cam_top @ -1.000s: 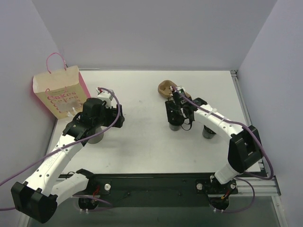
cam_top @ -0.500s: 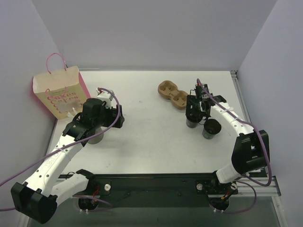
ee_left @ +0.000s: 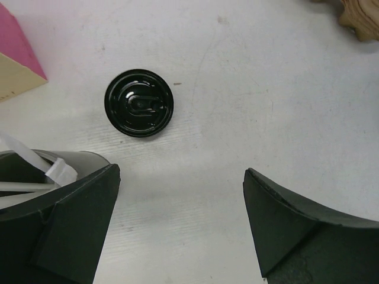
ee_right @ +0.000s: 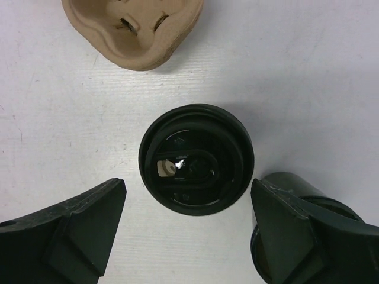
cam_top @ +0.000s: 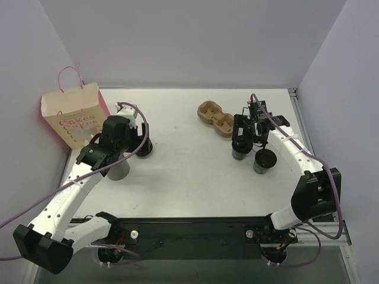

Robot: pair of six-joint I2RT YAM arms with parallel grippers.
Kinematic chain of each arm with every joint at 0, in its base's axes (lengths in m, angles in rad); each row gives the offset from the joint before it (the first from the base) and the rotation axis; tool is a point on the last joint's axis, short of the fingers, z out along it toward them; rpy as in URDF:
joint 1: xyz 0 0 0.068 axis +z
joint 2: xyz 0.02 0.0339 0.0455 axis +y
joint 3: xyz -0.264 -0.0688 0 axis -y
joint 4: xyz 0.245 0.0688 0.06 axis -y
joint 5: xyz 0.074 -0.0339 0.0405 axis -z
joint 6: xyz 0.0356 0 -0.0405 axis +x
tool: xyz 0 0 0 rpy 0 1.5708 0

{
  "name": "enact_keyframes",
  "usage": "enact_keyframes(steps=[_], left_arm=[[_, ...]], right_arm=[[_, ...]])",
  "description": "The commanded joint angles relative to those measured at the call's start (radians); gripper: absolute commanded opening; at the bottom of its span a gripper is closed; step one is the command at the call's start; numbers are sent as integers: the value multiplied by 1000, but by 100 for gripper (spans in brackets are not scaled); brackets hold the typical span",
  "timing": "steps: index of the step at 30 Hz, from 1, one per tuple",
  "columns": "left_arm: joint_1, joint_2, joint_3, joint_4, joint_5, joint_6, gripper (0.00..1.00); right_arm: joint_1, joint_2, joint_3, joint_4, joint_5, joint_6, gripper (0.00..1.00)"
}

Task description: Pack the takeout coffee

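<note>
My left gripper should take the bag's edge (cam_top: 96, 86) and set the paper bag closer first, because the bag stands far from the takeout coffee (cam_top: 241, 148) under my right gripper.
The takeout coffee (ee_right: 195, 160), a small cup with a black lid, stands on the white table (cam_top: 189, 171) to the right of centre, also seen as the takeout coffee (cam_top: 240, 153). My right gripper (ee_right: 186, 184) hangs over it, open, with its fingertips on either side of the cup's near edge and not touching it. The cream and pink paper bag (cam_top: 74, 118) stands at the far left. My left gripper (cam_top: 141, 145) is open over bare table just right of the bag, holding nothing.
A lidless cup with a dark inside (cam_top: 264, 161) stands right beside the right finger. A brown pulp cup carrier (cam_top: 216, 116) lies just beyond. A tall pale grey lidless cup (cam_top: 118, 168) stands under the left arm. A black lid (ee_left: 139, 103) lies ahead of the left gripper (ee_left: 181, 171).
The right gripper carried the lidded cup from the table's middle to the right beside the dark cup, then opened off it. The left gripper shifted slightly away from the grey cup.
</note>
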Motion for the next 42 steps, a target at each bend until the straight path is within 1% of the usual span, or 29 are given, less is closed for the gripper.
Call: enact_keyframes(steps=[1, 3, 4, 6, 7, 9, 10, 12, 13, 14, 16, 20, 23, 25, 27, 29, 34, 36, 37, 38, 40, 41, 42], left_arm=[[3, 44, 137, -63, -165, -22, 94], [6, 58, 203, -88, -219, -28, 94], [9, 73, 230, -95, -274, -26, 94], [21, 95, 309, -129, -329, -26, 93], [46, 125, 394, -151, -368, -26, 93], [78, 161, 468, -164, -388, -12, 90], [98, 205, 538, -177, -397, -9, 88], [153, 256, 599, -187, -411, 9, 84], [170, 315, 657, -209, -415, 15, 83], [205, 343, 692, -220, -418, 29, 81], [236, 424, 775, -238, -414, 44, 78], [274, 534, 859, -224, -412, 139, 73], [308, 619, 942, -249, -409, 144, 71], [331, 671, 967, -253, -374, 146, 67], [339, 721, 996, -258, -359, 155, 65], [348, 754, 1018, -275, -359, 158, 63], [366, 831, 1045, -304, -403, 150, 62], [370, 847, 1045, -300, -394, 159, 55], [371, 850, 1045, -296, -392, 161, 54], [373, 854, 1048, -296, -385, 166, 47], [374, 865, 1064, -301, -383, 170, 40], [373, 870, 1073, -304, -386, 170, 34], [374, 874, 1082, -312, -386, 169, 21]], right_arm=[[1, -84, 82, -111, 73, 22, 91], [2, -100, 96, -140, 76, 21, 91], [2, -127, 96, -146, 70, 24, 91], [10, -165, 87, -149, 47, 28, 90], [30, -204, 76, -148, 12, 27, 90], [69, -236, 71, -146, -8, 15, 89], [112, -262, 67, -146, -2, 13, 89], [160, -285, 64, -146, -5, 10, 89], [192, -303, 62, -145, -11, 13, 89], [205, -313, 59, -145, -19, 15, 89], [226, -336, 50, -131, -41, 27, 88], [255, -357, 45, -114, -74, 30, 88], [265, -356, 48, -105, -100, 27, 88], [269, -351, 48, -102, -110, 24, 88], [271, -347, 51, -100, -116, 18, 88], [272, -344, 54, -96, -127, 9, 88], [274, -330, 64, -94, -131, -4, 88], [272, -327, 67, -94, -130, -10, 88], [274, -327, 68, -93, -128, -10, 88], [274, -327, 70, -93, -130, -11, 88], [274, -324, 73, -93, -131, -11, 88], [274, -324, 74, -93, -131, -13, 88], [274, -324, 77, -93, -130, -13, 88]])
